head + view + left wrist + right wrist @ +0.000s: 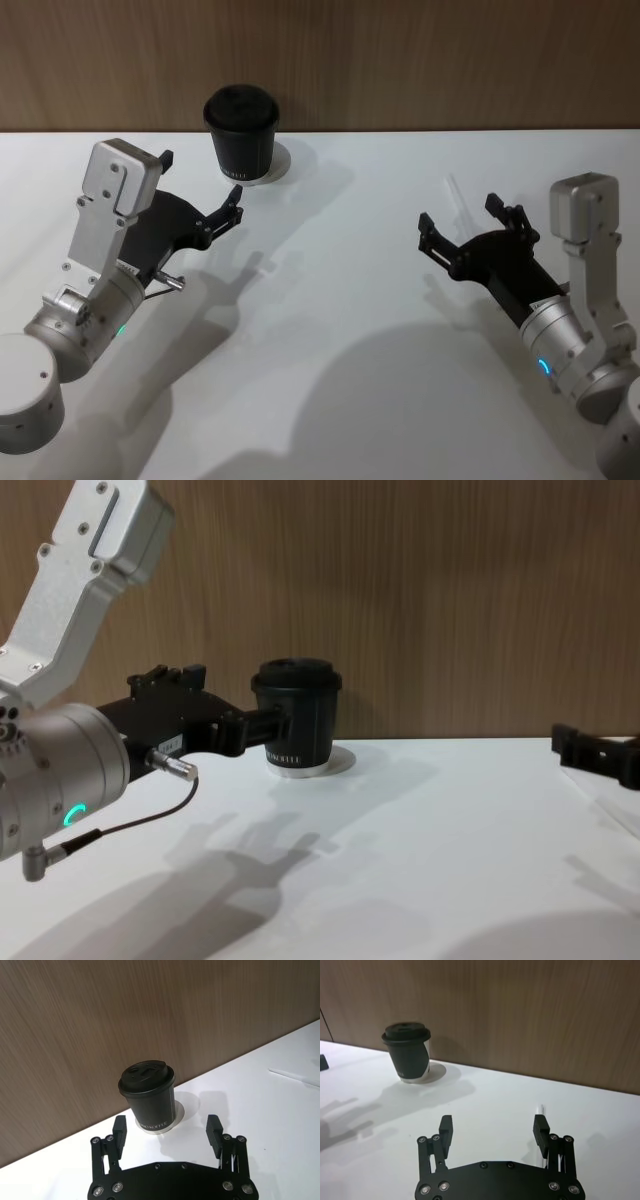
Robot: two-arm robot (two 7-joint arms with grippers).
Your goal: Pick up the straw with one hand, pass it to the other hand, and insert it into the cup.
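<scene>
I expect the straw to stay straight and stick far out when I lift its near end, because the straw's far part (453, 184) runs straight beyond my right gripper.
The black lidded cup (241, 130) stands at the back of the white table, close to the wooden wall. My left gripper (200, 180) hovers open just in front of the cup, which the left wrist view shows centred beyond the fingers as cup (148, 1095) past gripper (167, 1130). The thin white straw (457, 198) lies flat on the table at the right. My right gripper (460, 215) is open right over the straw's near end. In the right wrist view the straw (540, 1108) pokes out beside one finger of the gripper (492, 1127), and the rest is hidden.
The white table (350, 330) has open surface between the two arms. A wooden wall (400, 60) rises directly behind the cup. A thin black cable with a metal plug (170, 765) hangs from the left wrist.
</scene>
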